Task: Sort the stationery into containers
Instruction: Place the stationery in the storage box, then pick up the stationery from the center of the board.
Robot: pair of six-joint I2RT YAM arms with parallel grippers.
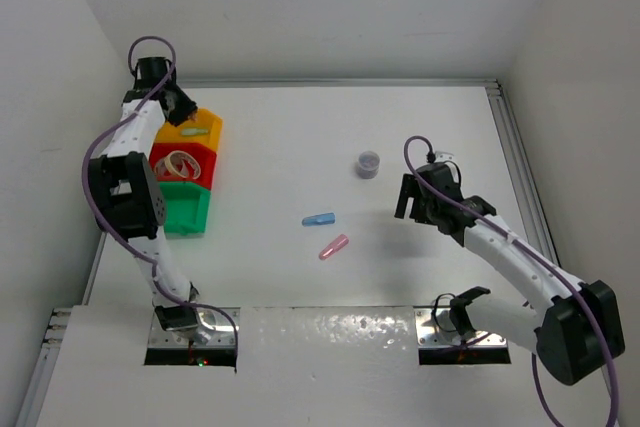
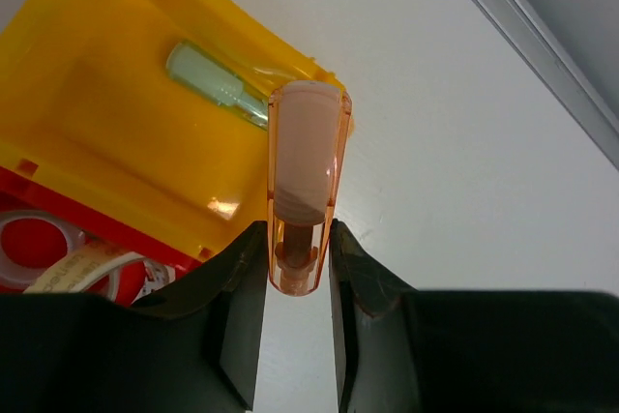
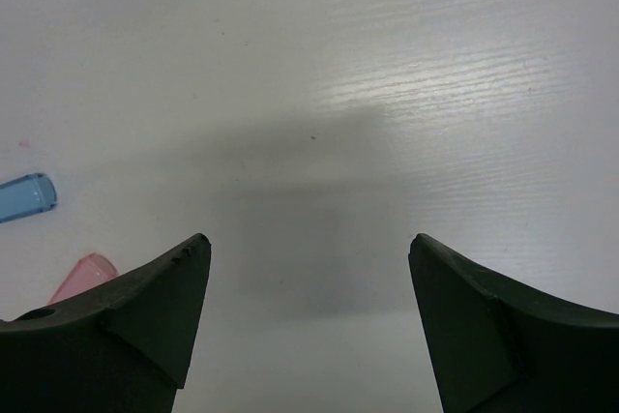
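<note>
I can see that the green capsule (image 1: 195, 132) leaves free space on the bottom of the yellow-orange bin, so my left gripper should keep carrying the orange capsule over that bottom (image 1: 173, 136) and let it go there.
My left gripper (image 2: 297, 244) is shut on an orange capsule piece (image 2: 307, 166), held over the far rim of the yellow-orange bin (image 2: 106, 142); the gripper also shows in the top view (image 1: 178, 105). A green capsule (image 2: 208, 81) lies in that bin (image 1: 218, 132). The red bin (image 1: 215, 160) holds tape rings (image 1: 180, 163). The green bin (image 1: 186, 213) sits nearest. A blue capsule (image 1: 318, 218), a pink capsule (image 1: 333, 246) and a small grey-purple cylinder (image 1: 369, 163) lie on the table. My right gripper (image 3: 305, 249) is open and empty over bare table, right of the capsules (image 1: 408, 197).
A metal rail (image 1: 515, 152) runs along the table's right side and another along the back (image 2: 527, 41). White walls close in on the left, back and right. The blue (image 3: 24, 197) and pink (image 3: 85, 275) capsules show at the left of the right wrist view.
</note>
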